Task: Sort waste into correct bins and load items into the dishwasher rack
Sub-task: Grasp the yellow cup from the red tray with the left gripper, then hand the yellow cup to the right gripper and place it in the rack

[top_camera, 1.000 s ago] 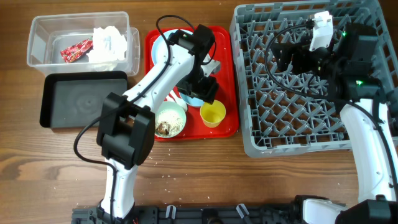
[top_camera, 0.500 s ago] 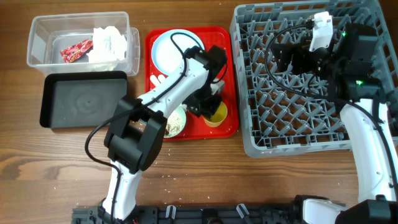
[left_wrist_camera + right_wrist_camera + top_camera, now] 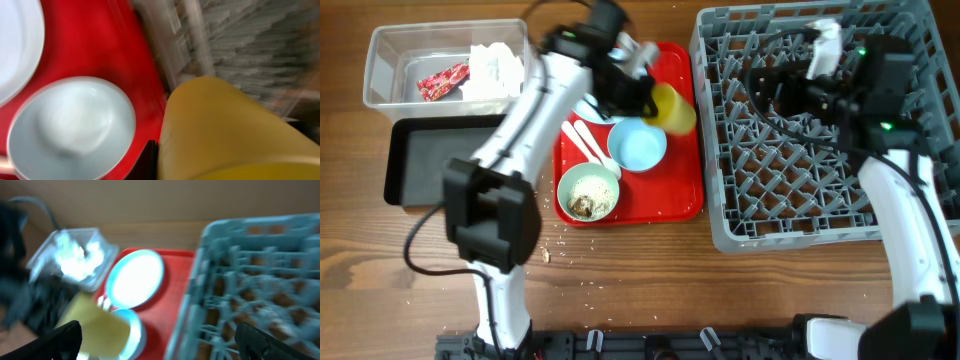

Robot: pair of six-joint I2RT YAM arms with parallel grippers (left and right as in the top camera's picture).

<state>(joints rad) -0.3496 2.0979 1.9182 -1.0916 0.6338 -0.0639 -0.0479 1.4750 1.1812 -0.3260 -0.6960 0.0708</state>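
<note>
I see the green bowl holding food scraps (image 3: 588, 196). My left gripper should pass my right gripper the yellow cup and empty the bowl into the black tray (image 3: 423, 166) first.
My left gripper (image 3: 660, 102) is shut on the small yellow cup (image 3: 675, 108), held tilted above the right edge of the red tray (image 3: 680, 190). In the left wrist view the cup (image 3: 225, 125) fills the lower right, with one dark finger (image 3: 150, 161) against its side. On the tray lie the pale blue bowl (image 3: 638, 146), the green bowl (image 3: 588, 192) holding food scraps, a white fork and spoon (image 3: 586, 142) and the blue plate (image 3: 135, 277). My right gripper (image 3: 775, 88) hangs open over the grey dishwasher rack (image 3: 800, 190). The red wrapper (image 3: 442, 80) and tissue (image 3: 496, 62) lie in the clear tub (image 3: 380, 60).
The black tray (image 3: 430, 160) sits in front of the clear tub, left of the red tray. Crumbs dot the wooden table (image 3: 650, 280) in front of the red tray. The rack's near wall stands just right of the tray.
My left gripper closed on the yellow cup at the tray's front right and lifted it up and back, toward the rack. The blue bowl is uncovered. The right arm barely moved.
</note>
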